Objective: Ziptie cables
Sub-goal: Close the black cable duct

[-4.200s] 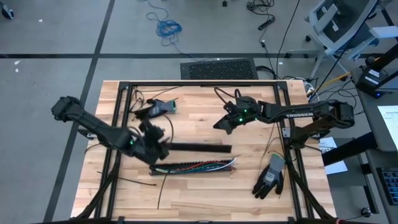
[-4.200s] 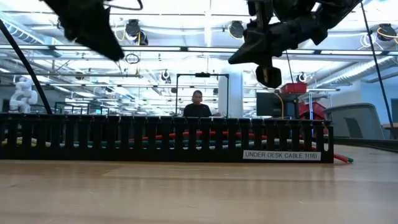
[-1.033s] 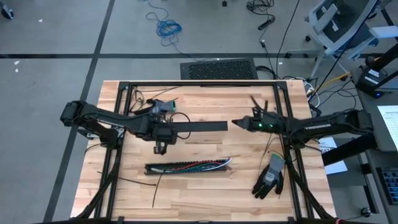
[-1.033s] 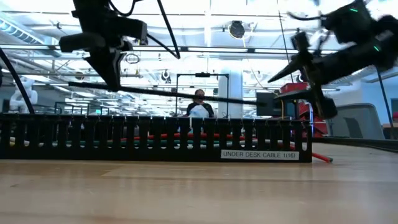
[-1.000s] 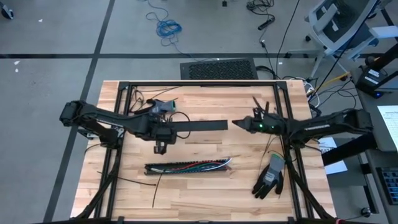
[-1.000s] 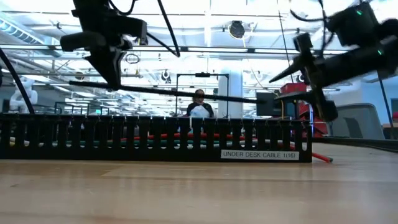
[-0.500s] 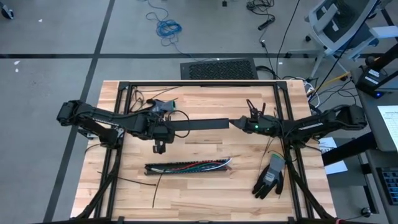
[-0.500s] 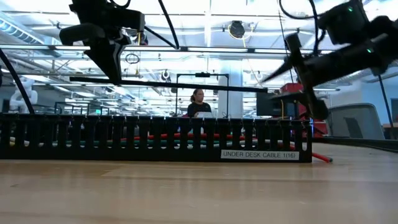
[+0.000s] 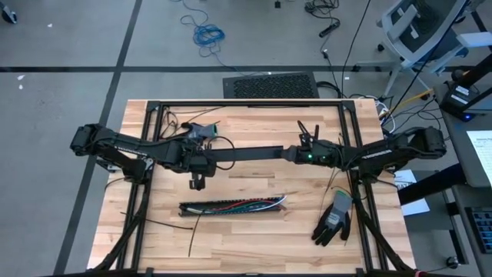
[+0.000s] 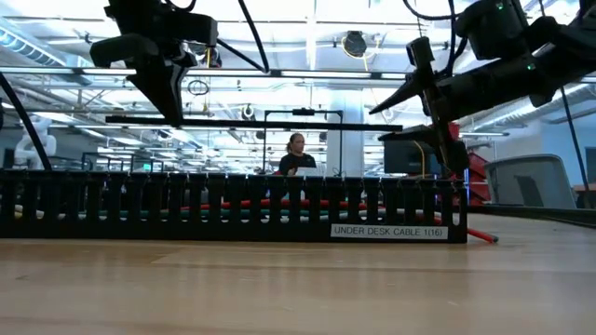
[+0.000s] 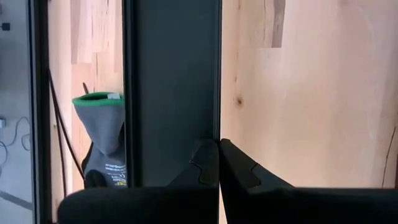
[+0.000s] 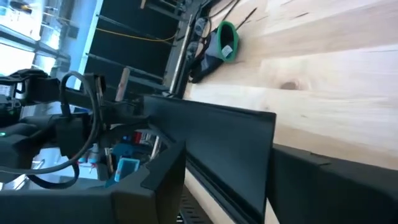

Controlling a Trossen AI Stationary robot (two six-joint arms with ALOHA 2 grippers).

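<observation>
The black strip (image 9: 257, 153) should stay straight when the robot's right gripper swings it by its end, because the strip's long edge has a folded lip (image 12: 217, 190).
The cables (image 9: 244, 205), a bundle of coloured wires, lie in a black slotted duct (image 9: 227, 208) near the table's front; in the low view the duct (image 10: 233, 207) spans the foreground. My left gripper (image 9: 198, 159) is shut on a long flat black strip (image 9: 250, 154) that hangs level above the table's middle. My right gripper (image 9: 295, 153) is open, and the strip's right end (image 12: 252, 140) stands between its fingers, one above and one below (image 10: 396, 126). Whether they touch it I cannot tell. My left gripper pinches the strip at one long edge (image 11: 214, 134), near its left end, between its two shut fingers (image 11: 202, 165). The fingers slant down from above. The strip is lifted clear and runs level toward the table's right side, with a short stub past the gripper (image 10: 130, 119).
A grey glove with a green cuff (image 9: 332, 219) lies at the front right. Thin black ties (image 9: 165, 225) lie in front of the duct. A second grey glove with a green cuff lies at the back left. Black frame rails (image 9: 246, 104) border the table.
My right gripper has moved toward the table's left, up to the strip's right end, which now sits between its open fingers. The strip's right end has risen, so the strip now hangs level instead of sloping down to the right.
</observation>
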